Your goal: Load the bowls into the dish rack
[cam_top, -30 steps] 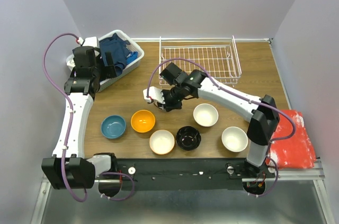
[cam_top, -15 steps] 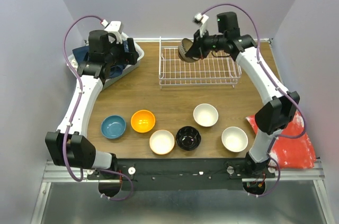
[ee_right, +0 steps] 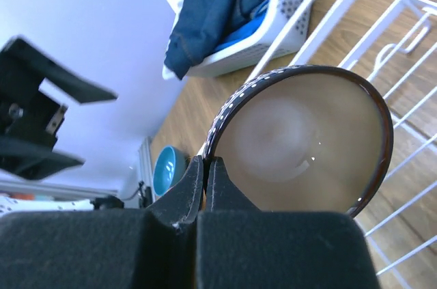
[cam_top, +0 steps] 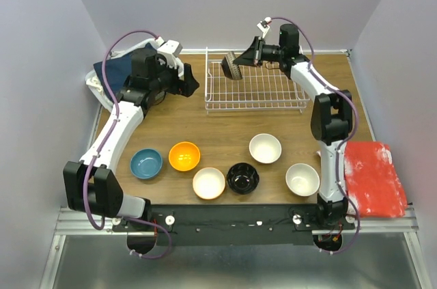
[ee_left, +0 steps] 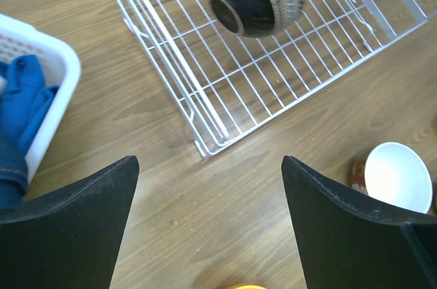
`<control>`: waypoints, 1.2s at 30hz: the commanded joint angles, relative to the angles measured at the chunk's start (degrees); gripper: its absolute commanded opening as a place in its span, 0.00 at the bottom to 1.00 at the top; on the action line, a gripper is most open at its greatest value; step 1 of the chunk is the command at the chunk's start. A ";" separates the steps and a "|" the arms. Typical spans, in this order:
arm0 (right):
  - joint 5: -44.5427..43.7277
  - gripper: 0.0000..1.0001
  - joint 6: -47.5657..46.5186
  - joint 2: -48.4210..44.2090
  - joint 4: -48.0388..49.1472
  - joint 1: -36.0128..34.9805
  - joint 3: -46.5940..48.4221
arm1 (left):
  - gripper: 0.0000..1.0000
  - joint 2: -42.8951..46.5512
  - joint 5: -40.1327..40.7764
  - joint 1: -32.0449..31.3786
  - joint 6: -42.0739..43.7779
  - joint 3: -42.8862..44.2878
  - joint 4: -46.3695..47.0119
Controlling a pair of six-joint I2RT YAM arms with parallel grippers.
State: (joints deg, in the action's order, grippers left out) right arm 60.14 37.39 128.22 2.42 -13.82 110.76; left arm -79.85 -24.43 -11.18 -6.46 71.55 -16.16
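My right gripper is holding the dark brown bowl (cam_top: 231, 67) on its side over the empty wires of the dish rack (cam_top: 244, 86). It should keep lowering the bowl and let go of it there.
My right gripper (cam_top: 239, 59) (ee_right: 205, 164) is shut on the rim of a dark brown bowl (cam_top: 231, 68) (ee_right: 307, 145) (ee_left: 252, 2). The bowl is tipped on its side over the back left corner of the white wire dish rack (cam_top: 273, 91) (ee_left: 273, 77) (ee_right: 403, 29). My left gripper (cam_top: 188, 85) (ee_left: 210, 160) hangs open and empty above bare wood left of the rack. On the near table lie a blue bowl (cam_top: 146, 163) (ee_right: 167, 169), an orange bowl (cam_top: 184, 156), a cream bowl (cam_top: 209, 183), a black bowl (cam_top: 243, 178) and two white bowls (cam_top: 265, 147) (cam_top: 302, 179).
A white plastic basket (ee_left: 41, 63) (ee_right: 287, 22) with blue cloth (cam_top: 113, 70) stands at the back left, partly behind my left arm. A red cloth (cam_top: 369, 180) lies at the table's right edge. Grey walls close off the back and sides.
My right gripper has carried the brown bowl from the table's middle up to the rack, then left over its back left corner. My left arm has swung right, away from the basket.
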 commanded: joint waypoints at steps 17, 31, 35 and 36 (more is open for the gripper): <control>0.16 0.01 16.31 18.99 17.27 4.42 13.52 | 0.95 -9.88 -2.47 -5.08 -0.66 8.08 -3.44; -8.10 0.27 7.45 16.98 0.06 8.46 9.57 | 0.96 -11.64 -2.29 -6.84 -2.68 9.66 -0.72; -9.60 0.34 3.24 14.34 -4.76 9.43 8.07 | 0.96 -11.29 -2.91 -7.10 -4.09 8.96 1.39; -11.17 0.35 2.26 13.73 -5.92 9.52 8.16 | 0.96 -11.20 -2.91 -7.19 -4.35 8.79 1.75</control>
State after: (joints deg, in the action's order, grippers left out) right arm 55.46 47.37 144.70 8.08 -5.67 121.21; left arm -91.09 -25.61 -17.80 -8.80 79.29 -17.67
